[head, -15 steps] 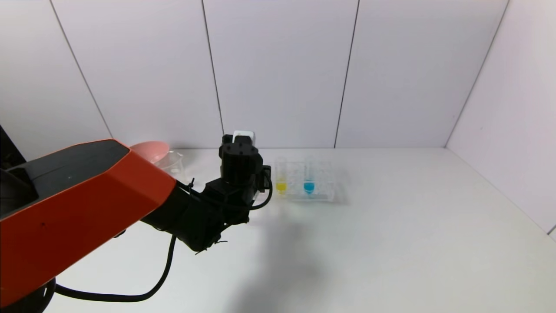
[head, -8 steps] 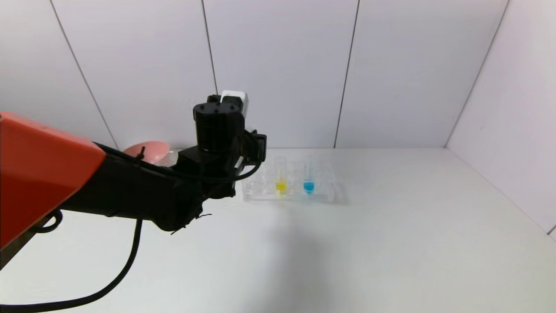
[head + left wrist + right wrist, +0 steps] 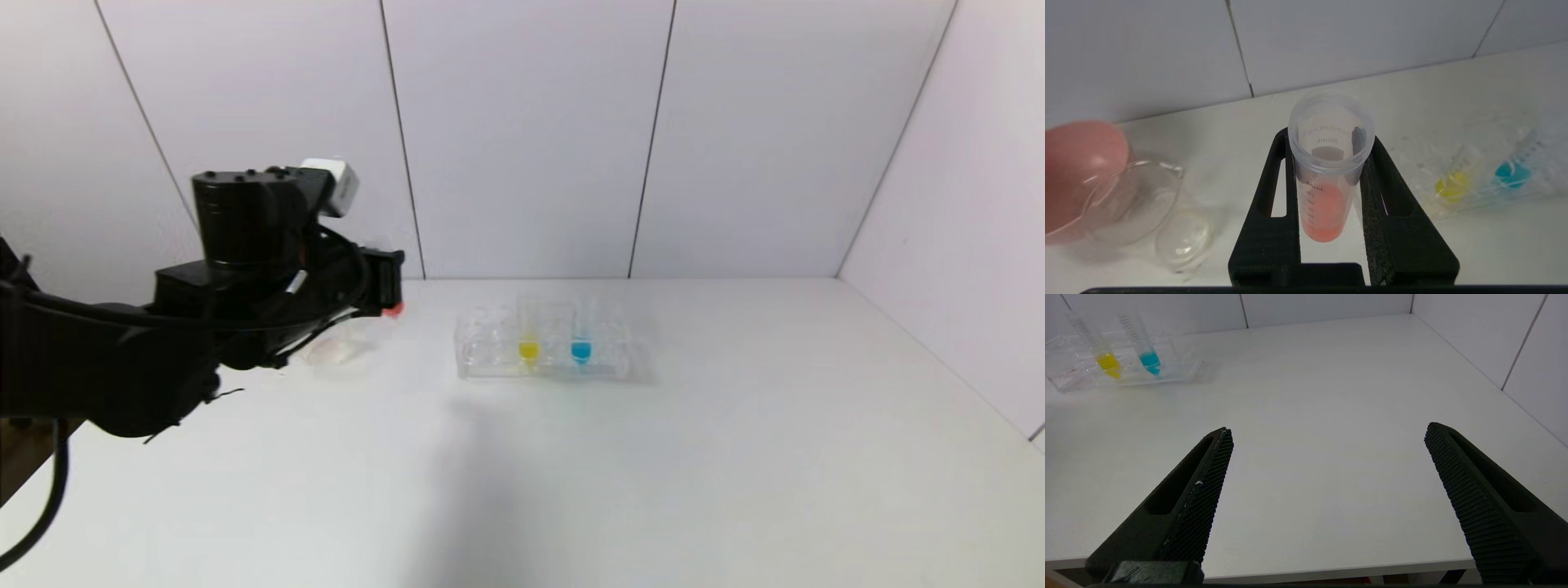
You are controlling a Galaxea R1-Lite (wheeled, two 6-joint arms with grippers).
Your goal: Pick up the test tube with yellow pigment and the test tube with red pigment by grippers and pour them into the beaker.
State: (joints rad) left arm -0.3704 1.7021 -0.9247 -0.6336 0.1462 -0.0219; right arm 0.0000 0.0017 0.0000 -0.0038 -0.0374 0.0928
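Note:
The test tube with red pigment (image 3: 393, 309) sticks out past the beaker toward the rack. I need to move my left gripper back to the pink bowl's side (image 3: 1084, 181) before I pour.
My left gripper (image 3: 1329, 139) is shut on the test tube with red pigment (image 3: 1327, 204), which is held upright above the table with its open mouth toward the camera. In the head view the left gripper (image 3: 382, 284) hangs at the far left, and the tube's red tip (image 3: 393, 309) shows below it. The beaker (image 3: 1135, 200) stands just beside the gripper, apart from the tube. The test tube with yellow pigment (image 3: 528, 347) stands in the clear rack (image 3: 490, 359). My right gripper (image 3: 1327, 433) is open over the table's near edge, holding nothing.
A blue-liquid tube (image 3: 580, 349) stands in the rack next to the yellow one. A pink bowl (image 3: 1077, 171) sits right behind the beaker, against the back wall. White walls close off the back and right of the table.
My left arm has risen from the rack with the red tube and swung left, over toward the beaker. The rack with its yellow and blue tubes has stayed put.

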